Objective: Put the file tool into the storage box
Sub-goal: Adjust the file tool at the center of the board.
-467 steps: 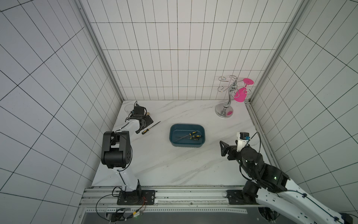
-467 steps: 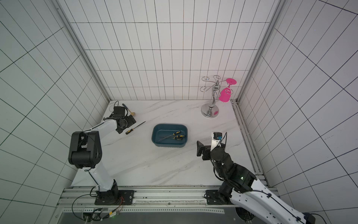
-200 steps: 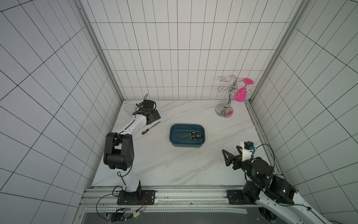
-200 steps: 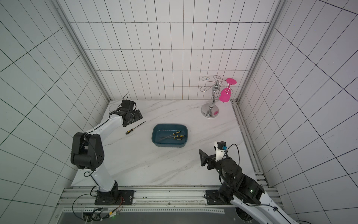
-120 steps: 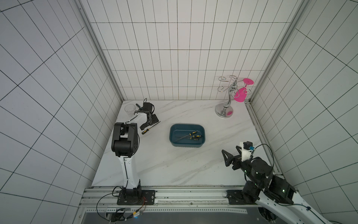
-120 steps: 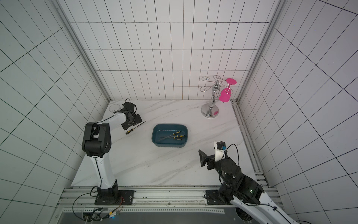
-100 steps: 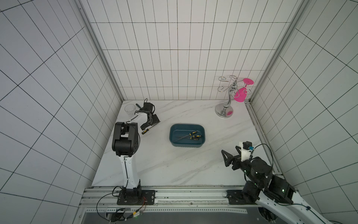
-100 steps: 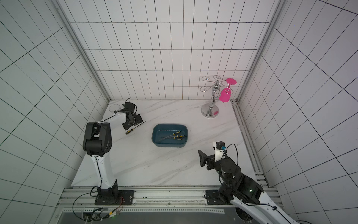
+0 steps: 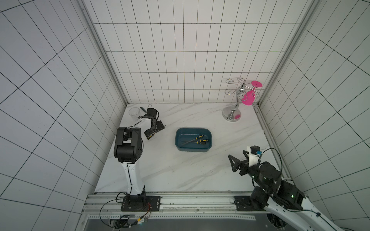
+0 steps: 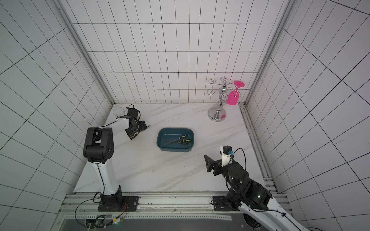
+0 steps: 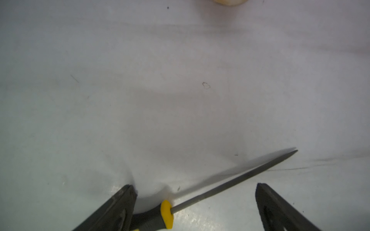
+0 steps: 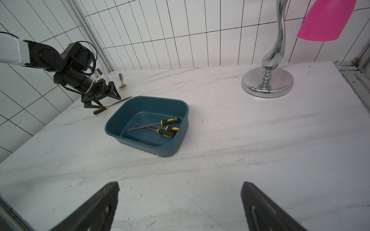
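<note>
My left gripper has the file tool's handle (image 11: 152, 218) at a slant against one finger. I should pull the file tool toward the storage box (image 9: 193, 139) and put the fingers squarely on both sides of the tool's handle.
A file tool (image 11: 230, 184) with a black-and-yellow handle and a grey blade lies flat on the marble at the back left, showing in a top view (image 10: 133, 136) and in the right wrist view (image 12: 112, 103). My left gripper (image 11: 194, 186) is low over it and open (image 9: 154, 130) (image 10: 137, 129). The file lies slantwise between the fingers, its handle close against one finger (image 11: 120, 208). The teal storage box (image 9: 176, 138) (image 10: 158, 140) (image 12: 148, 149) sits mid-table with a few similar files (image 12: 160, 127) inside. My right gripper (image 12: 180, 183) hovers open and empty near the front right (image 9: 237, 158) (image 10: 213, 160).
A chrome glass rack (image 9: 232, 116) holding a pink glass (image 9: 248, 99) stands at the back right. A clear cup (image 9: 134, 112) and a small dark-handled tool (image 12: 121, 79) sit in the back left corner by the wall. Tiled walls close in three sides.
The left gripper has come a little forward and down over the file, and its elbow has swung. The right arm has stayed near the front edge.
</note>
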Robot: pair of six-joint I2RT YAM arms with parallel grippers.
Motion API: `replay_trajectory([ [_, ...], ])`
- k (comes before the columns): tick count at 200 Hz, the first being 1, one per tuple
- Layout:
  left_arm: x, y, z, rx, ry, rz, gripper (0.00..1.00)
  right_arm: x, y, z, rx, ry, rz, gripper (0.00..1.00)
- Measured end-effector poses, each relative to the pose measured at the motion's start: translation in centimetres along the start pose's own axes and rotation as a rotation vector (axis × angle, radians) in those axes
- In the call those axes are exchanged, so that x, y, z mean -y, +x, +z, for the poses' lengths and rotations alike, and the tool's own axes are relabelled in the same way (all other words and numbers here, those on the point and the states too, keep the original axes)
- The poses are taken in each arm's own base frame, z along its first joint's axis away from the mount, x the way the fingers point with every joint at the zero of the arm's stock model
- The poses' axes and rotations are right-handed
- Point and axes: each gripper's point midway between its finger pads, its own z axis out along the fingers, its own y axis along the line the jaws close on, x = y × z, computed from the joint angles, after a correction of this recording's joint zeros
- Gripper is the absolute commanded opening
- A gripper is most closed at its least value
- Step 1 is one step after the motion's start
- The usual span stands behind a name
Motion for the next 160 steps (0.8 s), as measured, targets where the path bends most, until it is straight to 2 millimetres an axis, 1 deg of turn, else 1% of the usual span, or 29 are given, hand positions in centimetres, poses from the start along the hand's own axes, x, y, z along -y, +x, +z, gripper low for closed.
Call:
replay_trajectory([
  [22, 0.6, 1.4, -0.4, -0.009, 0.008, 0.027, 0.98, -0.1, 0.0, 0.0, -0.002, -0.005, 0.0, 0.99],
  [47, 1.3, 4.5, -1.4, -0.036, 0.023, 0.065, 0.98, -0.1, 0.1, 0.1, -0.002, -0.006, 0.0, 0.99],
  [74, 0.8, 8.1, -2.8, -0.068, 0.041, 0.084, 0.98, -0.2, 0.2, 0.4, -0.011, -0.002, -0.005, 0.99],
  [94, -0.1, 10.1, -3.7, -0.082, 0.055, 0.075, 0.98, -0.3, 0.5, 0.8, -0.031, 0.005, -0.014, 0.99],
  [122, -1.4, 11.9, -4.7, -0.087, 0.076, 0.059, 0.98, -0.5, 1.2, 1.6, -0.069, 0.017, -0.032, 1.0],
  [137, -2.0, 12.8, -5.3, -0.091, 0.086, 0.054, 0.98, -0.8, 1.7, 2.3, -0.102, 0.019, -0.045, 0.99],
  [148, -2.2, 13.0, -6.1, -0.08, 0.095, 0.048, 0.98, -1.1, 2.4, 3.0, -0.14, 0.019, -0.06, 0.98],
  [160, -2.1, 12.5, -7.2, -0.044, 0.113, 0.04, 0.98, -1.5, 3.2, 3.8, -0.193, 0.019, -0.079, 0.98],
])
